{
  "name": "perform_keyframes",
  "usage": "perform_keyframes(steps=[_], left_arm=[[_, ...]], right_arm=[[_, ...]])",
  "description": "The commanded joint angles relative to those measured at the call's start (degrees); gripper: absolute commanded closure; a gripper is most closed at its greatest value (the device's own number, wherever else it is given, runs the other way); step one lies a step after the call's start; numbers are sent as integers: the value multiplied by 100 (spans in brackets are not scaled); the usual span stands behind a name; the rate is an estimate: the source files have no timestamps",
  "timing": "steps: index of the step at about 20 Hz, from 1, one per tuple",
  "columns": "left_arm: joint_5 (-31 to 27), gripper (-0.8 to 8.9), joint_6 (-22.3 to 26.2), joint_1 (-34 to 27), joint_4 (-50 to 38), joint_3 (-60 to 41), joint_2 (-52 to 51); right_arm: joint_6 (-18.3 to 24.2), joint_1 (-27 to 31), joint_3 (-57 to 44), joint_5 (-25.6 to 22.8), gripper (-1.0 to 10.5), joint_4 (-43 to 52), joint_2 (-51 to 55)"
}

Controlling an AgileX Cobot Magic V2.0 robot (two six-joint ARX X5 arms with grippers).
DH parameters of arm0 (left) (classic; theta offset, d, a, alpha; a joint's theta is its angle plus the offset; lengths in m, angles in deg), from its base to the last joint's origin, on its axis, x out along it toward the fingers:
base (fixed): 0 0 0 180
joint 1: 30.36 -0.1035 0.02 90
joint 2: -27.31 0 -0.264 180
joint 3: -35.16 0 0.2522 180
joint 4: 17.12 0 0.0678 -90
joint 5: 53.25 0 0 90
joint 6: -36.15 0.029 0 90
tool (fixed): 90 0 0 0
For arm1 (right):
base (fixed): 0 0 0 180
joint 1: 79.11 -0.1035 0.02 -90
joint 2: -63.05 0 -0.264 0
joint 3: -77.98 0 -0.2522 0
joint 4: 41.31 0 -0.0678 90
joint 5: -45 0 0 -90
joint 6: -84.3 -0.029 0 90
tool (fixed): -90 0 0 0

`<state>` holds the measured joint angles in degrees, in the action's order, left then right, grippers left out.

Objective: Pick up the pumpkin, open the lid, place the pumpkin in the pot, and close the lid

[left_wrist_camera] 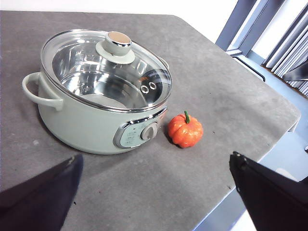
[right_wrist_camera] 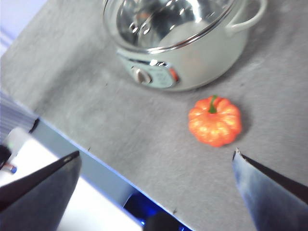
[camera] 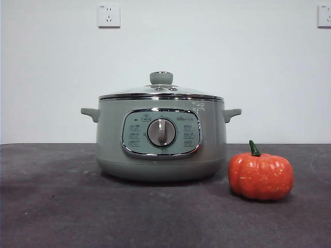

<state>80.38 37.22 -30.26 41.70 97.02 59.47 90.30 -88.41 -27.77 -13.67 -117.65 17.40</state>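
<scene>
The sage-green pot's side (camera: 213,135) is taller than the orange pumpkin (camera: 260,176), so the pumpkin will sit completely below the pot's rim when the robot lowers it in.
The sage-green pot (camera: 160,139) stands mid-table with its glass lid (camera: 161,92) on, knob (camera: 161,78) on top. The orange pumpkin (camera: 260,174) with a green stem sits upright on the table just right of the pot, apart from it. The left wrist view shows the pot (left_wrist_camera: 86,120), the lid (left_wrist_camera: 106,67) and the pumpkin (left_wrist_camera: 185,131); my left gripper (left_wrist_camera: 154,192) is open, well short of them. The right wrist view shows the pumpkin (right_wrist_camera: 214,120) and the pot (right_wrist_camera: 192,48); my right gripper (right_wrist_camera: 156,180) is open above the table's edge, short of the pumpkin.
The dark grey table (camera: 62,206) runs to a front edge seen in both wrist views (right_wrist_camera: 86,159). A white wall with two sockets (camera: 108,15) stands behind. Neither arm shows in the front view.
</scene>
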Motion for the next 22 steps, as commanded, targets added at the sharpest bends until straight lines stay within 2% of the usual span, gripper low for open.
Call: perform_keyframes(steps=[1,3,7,16,22], left_arm=[[0,140,39,-4,-20,0,-9],[0,140,39,-4,-20,0,-9],[0,140,39,-4,-20,0,-9],[-2,140,42,-4,-22,0,-9],[-2,140,42,-4,-20,0,-9]], right_arm=[[98,-310,-4,-157,284,175,-398],[175,-621,-4,-660,283,350,-837],[254,-1062,-4,-1335,283,870,-1875],[286,-1482,-4,-2087,282,1799,-3901],[291,-1493,-4,-2127,282,2155,-4739]])
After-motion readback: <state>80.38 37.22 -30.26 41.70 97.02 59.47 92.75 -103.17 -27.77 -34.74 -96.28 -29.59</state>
